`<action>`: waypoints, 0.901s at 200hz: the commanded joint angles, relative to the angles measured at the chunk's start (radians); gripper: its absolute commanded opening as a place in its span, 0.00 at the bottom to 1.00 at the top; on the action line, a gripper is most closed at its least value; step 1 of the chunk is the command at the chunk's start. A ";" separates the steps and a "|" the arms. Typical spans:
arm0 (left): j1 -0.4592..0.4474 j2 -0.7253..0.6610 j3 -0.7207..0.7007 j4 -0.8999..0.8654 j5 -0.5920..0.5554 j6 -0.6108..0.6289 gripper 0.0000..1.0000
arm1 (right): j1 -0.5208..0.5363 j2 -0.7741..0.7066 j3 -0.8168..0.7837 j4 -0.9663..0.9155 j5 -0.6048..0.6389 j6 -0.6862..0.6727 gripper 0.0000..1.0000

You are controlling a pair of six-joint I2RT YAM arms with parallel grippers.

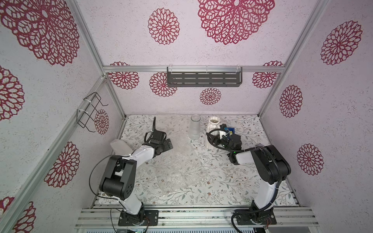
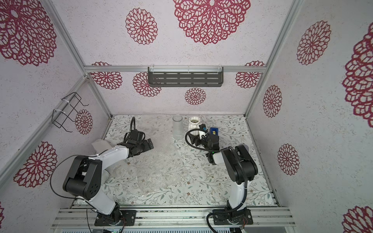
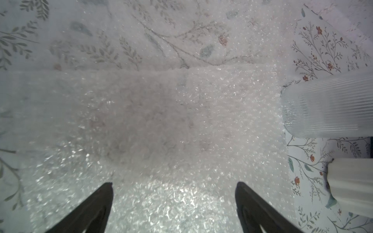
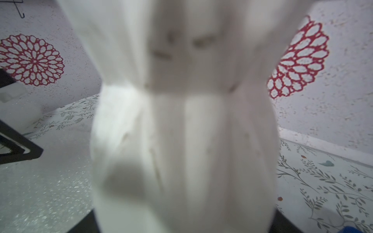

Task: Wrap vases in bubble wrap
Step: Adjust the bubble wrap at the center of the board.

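Observation:
I should move my left gripper back while my right gripper lays the white vase across the bubble wrap's near end [image 1: 176, 174], because my left gripper is in the vase's way over the bubble wrap [image 1: 179, 145].
A sheet of bubble wrap [image 1: 177, 161] [image 2: 159, 161] lies spread on the flowered table. My left gripper [image 1: 168, 144] [image 3: 174, 184] hovers open just over its far left part [image 3: 161, 121], with nothing between the fingers. A clear ribbed glass vase [image 1: 195, 129] [image 3: 327, 107] stands upright at the wrap's right edge. To its right stands the white ribbed vase [image 1: 211, 129] [image 2: 194, 124] [image 4: 181, 121]. My right gripper [image 1: 214, 139] [image 4: 184, 222] is shut around its lower body, which fills the whole gap between the fingers. A whitish wrapped bundle [image 1: 121, 146] lies by the left wall, partly hidden by my left arm.
A blue tape dispenser [image 1: 231, 130] [image 2: 214, 132] sits just behind my right wrist. A black wire rack [image 1: 90, 113] hangs on the left wall and a grey slotted shelf [image 1: 203, 78] on the back wall. Aluminium rails [image 1: 191, 213] run along the table's front edge.

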 commanded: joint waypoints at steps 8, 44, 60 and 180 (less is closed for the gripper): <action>0.016 0.076 0.075 -0.035 0.002 0.012 0.96 | 0.056 -0.184 -0.026 0.070 0.024 -0.063 0.58; 0.029 0.195 0.161 -0.032 0.025 0.011 0.96 | 0.158 -0.328 -0.062 -0.148 0.110 -0.183 0.57; 0.034 0.248 0.208 -0.036 0.042 0.006 0.96 | 0.195 -0.375 -0.088 -0.186 0.114 -0.196 0.57; 0.030 0.047 0.173 -0.073 0.098 -0.026 0.95 | 0.472 -0.452 -0.108 -0.410 0.279 -0.357 0.54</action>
